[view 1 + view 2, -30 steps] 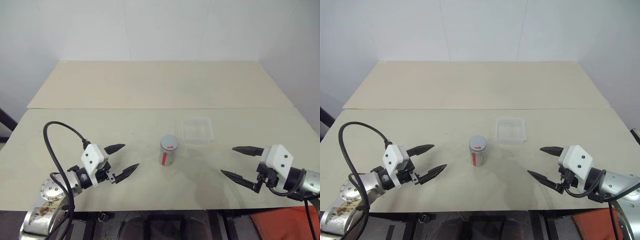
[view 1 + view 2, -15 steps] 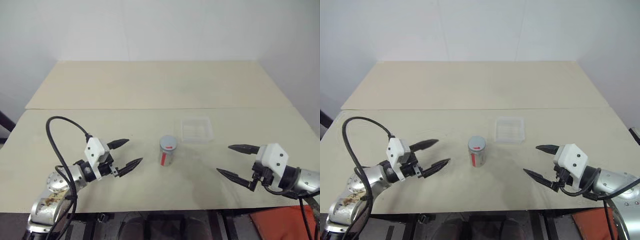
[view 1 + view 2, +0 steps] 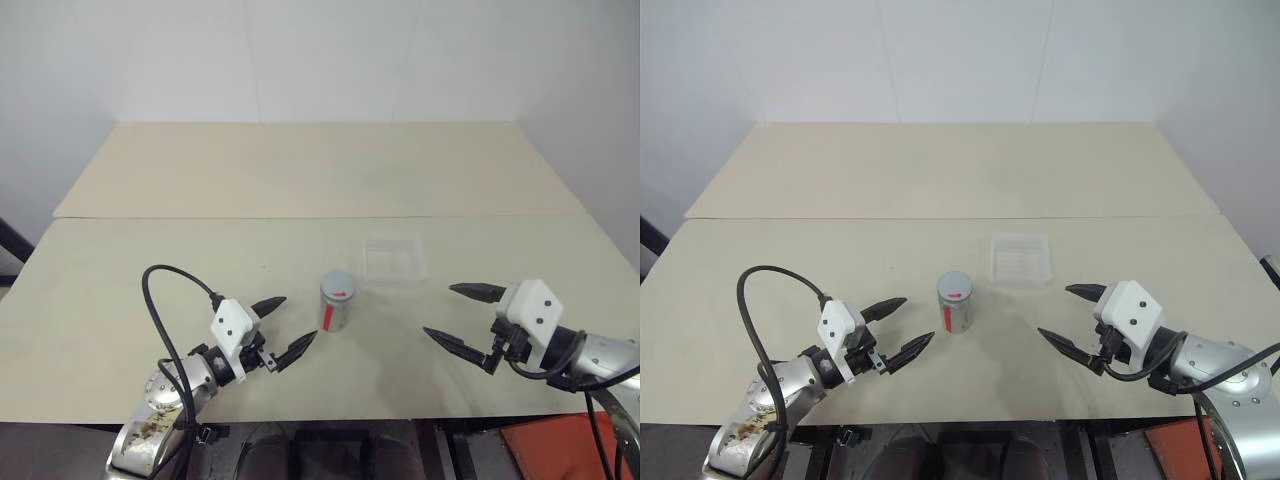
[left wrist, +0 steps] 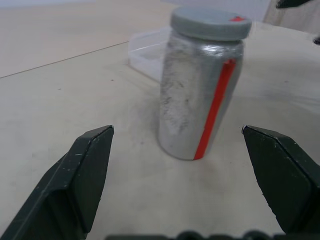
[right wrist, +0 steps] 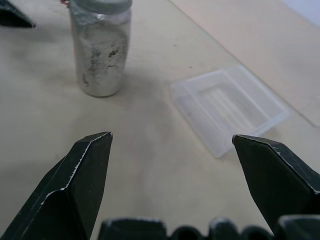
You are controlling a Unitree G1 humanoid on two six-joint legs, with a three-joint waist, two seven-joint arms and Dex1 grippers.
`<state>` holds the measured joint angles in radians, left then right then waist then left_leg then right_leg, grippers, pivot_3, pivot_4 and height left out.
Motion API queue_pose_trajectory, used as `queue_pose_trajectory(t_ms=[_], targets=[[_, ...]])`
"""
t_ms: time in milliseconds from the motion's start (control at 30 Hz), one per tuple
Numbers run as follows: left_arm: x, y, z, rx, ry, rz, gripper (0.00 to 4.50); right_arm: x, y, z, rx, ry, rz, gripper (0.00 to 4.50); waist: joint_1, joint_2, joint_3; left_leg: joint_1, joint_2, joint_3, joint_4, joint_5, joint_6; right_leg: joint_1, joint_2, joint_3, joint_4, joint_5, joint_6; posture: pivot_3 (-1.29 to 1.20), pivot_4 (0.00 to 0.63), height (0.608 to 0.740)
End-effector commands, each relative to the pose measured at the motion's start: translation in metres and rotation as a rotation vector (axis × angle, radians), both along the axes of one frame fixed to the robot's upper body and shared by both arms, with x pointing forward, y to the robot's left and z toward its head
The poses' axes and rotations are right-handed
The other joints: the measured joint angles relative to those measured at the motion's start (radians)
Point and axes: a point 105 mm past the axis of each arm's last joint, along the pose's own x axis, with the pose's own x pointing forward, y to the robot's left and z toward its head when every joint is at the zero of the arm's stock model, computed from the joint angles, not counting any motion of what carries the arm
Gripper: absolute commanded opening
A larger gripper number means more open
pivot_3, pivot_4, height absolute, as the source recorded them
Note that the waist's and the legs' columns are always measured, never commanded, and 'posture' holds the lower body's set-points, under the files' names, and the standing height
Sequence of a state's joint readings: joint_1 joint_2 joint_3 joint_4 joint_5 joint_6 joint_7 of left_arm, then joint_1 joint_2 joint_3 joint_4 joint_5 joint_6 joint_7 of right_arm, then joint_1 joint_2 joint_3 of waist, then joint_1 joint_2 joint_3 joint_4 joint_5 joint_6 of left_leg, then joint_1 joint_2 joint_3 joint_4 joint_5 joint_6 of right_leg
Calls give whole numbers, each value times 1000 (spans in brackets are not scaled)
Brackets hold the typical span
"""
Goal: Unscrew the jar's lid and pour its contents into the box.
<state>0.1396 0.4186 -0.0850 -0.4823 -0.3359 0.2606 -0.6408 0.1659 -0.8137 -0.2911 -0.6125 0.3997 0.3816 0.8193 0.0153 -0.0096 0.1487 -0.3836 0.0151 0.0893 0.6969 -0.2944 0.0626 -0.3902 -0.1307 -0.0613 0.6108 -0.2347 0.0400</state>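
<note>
My left gripper's open fingers point at the jar's body (image 3: 334, 316), below the jar's lid (image 3: 338, 284), so it should keep going forward until the fingers can close around the body.
The silver-grey jar (image 3: 336, 307) with a red stripe stands upright near the middle of the front table, its grey lid (image 3: 338, 285) screwed on top. The clear plastic box (image 3: 394, 260) lies just behind it to the right. My left gripper (image 3: 284, 326) is open, just left of the jar, fingers pointing at it and not touching. In the left wrist view the jar (image 4: 202, 90) stands ahead between the two fingers. My right gripper (image 3: 455, 315) is open, well to the right of the jar. The right wrist view holds the jar (image 5: 101, 47) and the box (image 5: 231, 107).
Two beige tables (image 3: 180, 260) meet along a seam behind the box. A black cable (image 3: 165, 300) loops up from my left arm. White walls close off the back and sides.
My left gripper has moved right, close to the jar. The right gripper has barely shifted. Jar and box stand as before.
</note>
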Motion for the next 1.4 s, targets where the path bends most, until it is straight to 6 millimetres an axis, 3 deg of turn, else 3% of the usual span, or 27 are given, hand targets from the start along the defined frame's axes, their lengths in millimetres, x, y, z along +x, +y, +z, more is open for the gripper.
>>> queue_pose_trajectory(t_ms=[33,433,733,1400], targets=[[-6,-11,8,-28,-44,-18,4476,-1,5,9,-20,-34,6,4500,0,0,0,0,0,0,0,0,0,0,0,0,0,0,0,0,150,740],[2,-35,-1,-69,-57,17,4476,-9,0,16,-53,-24,-14,4500,3,0,0,0,0,0,1,-3,5,0,0,0,0,0,0,0,150,740],[19,-44,-8,-76,-59,92,4476,-11,1,20,-58,-33,-31,4500,3,0,0,-1,0,-1,1,-3,6,0,0,0,0,0,0,0,150,740],[32,-61,-11,-152,-89,158,4476,-2,-10,28,-67,-77,-94,4500,4,0,0,-1,0,-1,2,-4,6,0,0,-1,0,0,0,0,150,740]])
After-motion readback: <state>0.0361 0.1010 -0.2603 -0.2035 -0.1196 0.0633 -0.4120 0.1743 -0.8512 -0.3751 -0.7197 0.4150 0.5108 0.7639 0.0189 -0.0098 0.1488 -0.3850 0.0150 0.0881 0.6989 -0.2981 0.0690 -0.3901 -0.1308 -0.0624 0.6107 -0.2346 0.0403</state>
